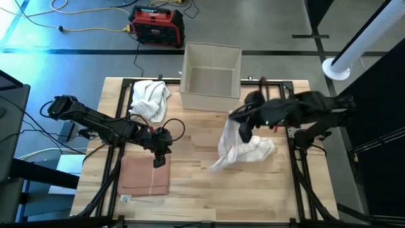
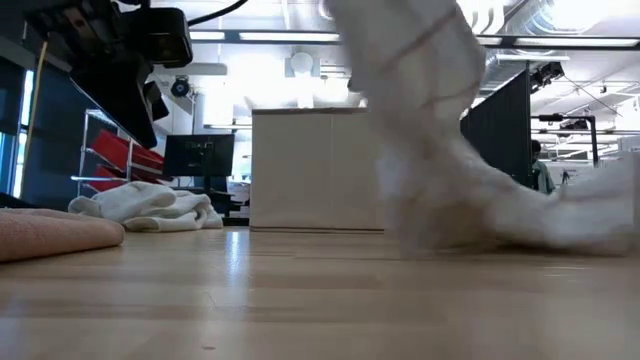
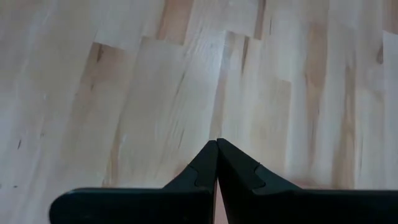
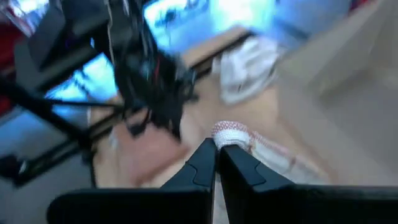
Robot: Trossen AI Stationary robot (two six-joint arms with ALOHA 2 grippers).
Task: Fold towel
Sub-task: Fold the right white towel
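I should pull the towel toward the table's near edge, put it down and open out another corner, because the white towel hangs bunched below my right gripper.
A white towel hangs from my right gripper at the table's middle right; in the low view the towel is a tall blurred column. My right gripper is shut on it. My left gripper is shut on nothing and hovers over the far right corner of a folded pink towel that lies flat near the table's near left. In the left wrist view the shut gripper shows over bare wood. A second, crumpled white towel lies at the far left. My right gripper pinches a bunched, rolled edge of the white towel between its two fingers, coming from the table's right and above. The towel hangs below the fingers, and its lower part lies crumpled on the table; one layer or several, I cannot tell.
An open beige box stands at the table's far edge, between the two arms. A black metal frame runs along the table's sides. Bare wood lies between the pink towel and the hanging towel. A red device sits on the floor beyond.
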